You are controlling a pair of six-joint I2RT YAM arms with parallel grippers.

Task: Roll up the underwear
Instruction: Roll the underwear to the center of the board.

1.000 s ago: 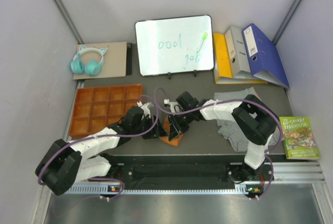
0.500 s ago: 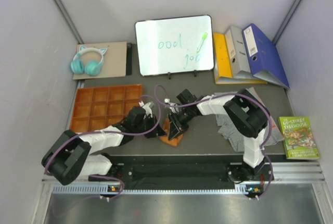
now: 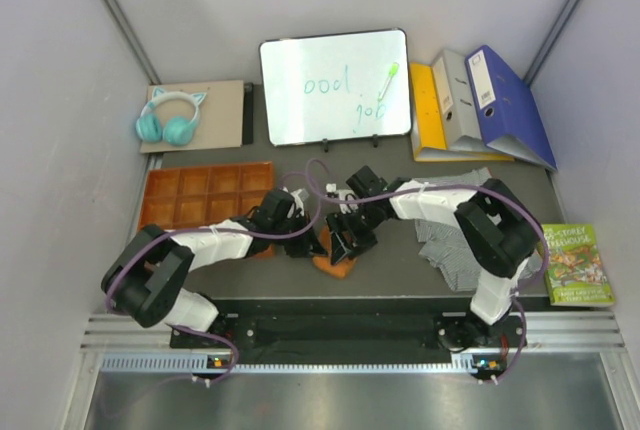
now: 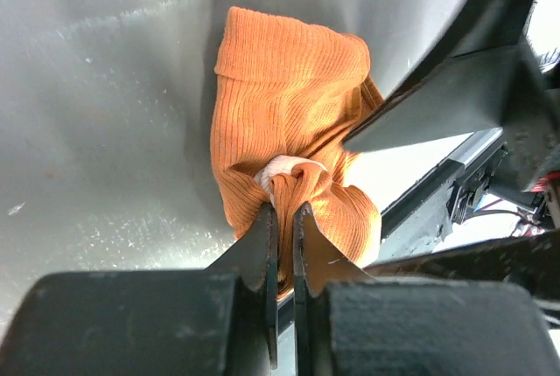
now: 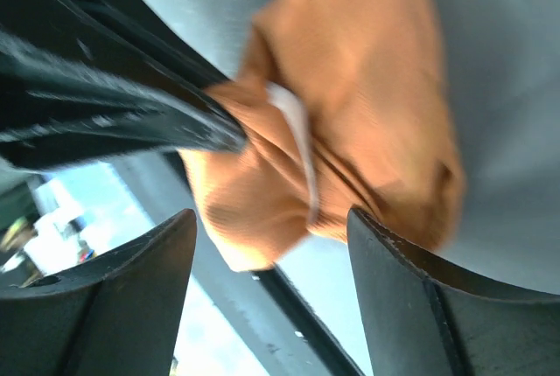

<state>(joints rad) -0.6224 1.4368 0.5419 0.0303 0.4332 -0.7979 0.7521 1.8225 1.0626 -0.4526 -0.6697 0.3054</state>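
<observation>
The briefs' near flap sticks out past the robot's left gripper with cream waistband (image 4: 285, 166) in view, so the robot's right gripper should move around to the front and pinch the flap (image 3: 336, 268).
The rust-orange briefs (image 3: 337, 263) of the underwear lie bunched near the table's front edge, between both grippers. In the left wrist view the briefs (image 4: 284, 105) show a bit of cream waistband, and my left gripper (image 4: 282, 212) is shut on a fold of their near end. My right gripper (image 5: 271, 229) stands open just over the briefs (image 5: 359, 105), nothing between its fingers. From above, the left gripper (image 3: 312, 247) and right gripper (image 3: 348, 244) nearly meet. The grey-and-white striped boxer shorts (image 3: 446, 246) lie to the right, partly under the right arm.
An orange compartment tray (image 3: 200, 200) sits at the left, close behind the left arm. At the back stand a whiteboard (image 3: 335, 87), teal headphones (image 3: 168, 118) on a board, and binders (image 3: 480, 105). A book (image 3: 575, 265) lies at the far right.
My left gripper has shut on the orange briefs. My right gripper has opened and let go of them. The left arm has swung in toward the briefs.
</observation>
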